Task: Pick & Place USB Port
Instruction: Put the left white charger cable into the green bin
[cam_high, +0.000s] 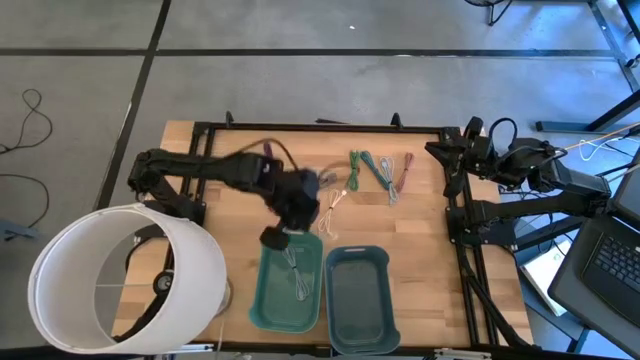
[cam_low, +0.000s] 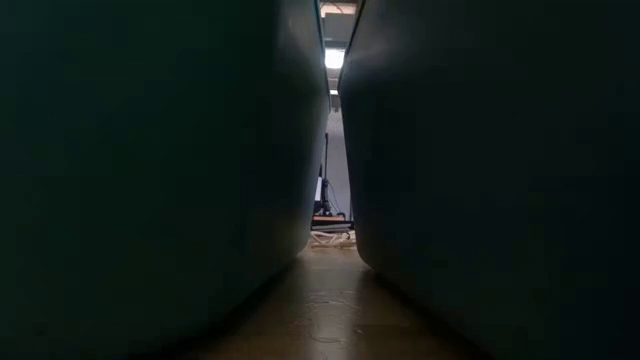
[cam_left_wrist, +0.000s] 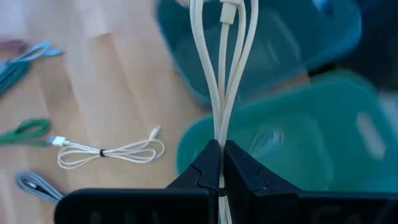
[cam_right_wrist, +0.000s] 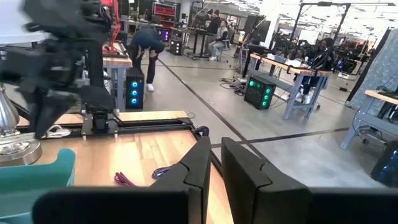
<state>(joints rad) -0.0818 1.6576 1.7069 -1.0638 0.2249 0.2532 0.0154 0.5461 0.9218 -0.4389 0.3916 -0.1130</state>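
Note:
The white cable (cam_left_wrist: 224, 78) is hanging in a neat bundle above the green bin's rim, so my left gripper goes on moving in until the cable hangs inside the bin (cam_high: 285, 298).
My left gripper (cam_high: 288, 237) hovers over the far end of the green bin (cam_high: 262, 300) and is shut on a white USB cable (cam_left_wrist: 222, 74). The cable's bundled strands run out from the fingers, with a plug (cam_left_wrist: 229, 12) at their far end. A pale cable (cam_high: 298, 275) shows inside the green bin in the high view. A second coiled white cable (cam_left_wrist: 112, 151) lies on the table. My right gripper (cam_right_wrist: 216, 168) waits at the table's right edge, its fingers nearly together and holding nothing. My left gripper pinches the white cable bundle between its two fingers (cam_left_wrist: 202, 171), several strands together (cam_left_wrist: 220, 134). The fingers point down from above, and the strands run on past the fingertips toward the bins. The cable hangs below the fingers, over the green bin.
A blue-grey bin (cam_high: 358, 300) stands right of the green one; their walls fill the low view. More cables lie by the far edge: white (cam_high: 335, 200), green (cam_high: 358, 163), teal-grey (cam_high: 385, 177), red (cam_high: 405, 172). A white lamp shade (cam_high: 120, 275) stands at the near left corner.

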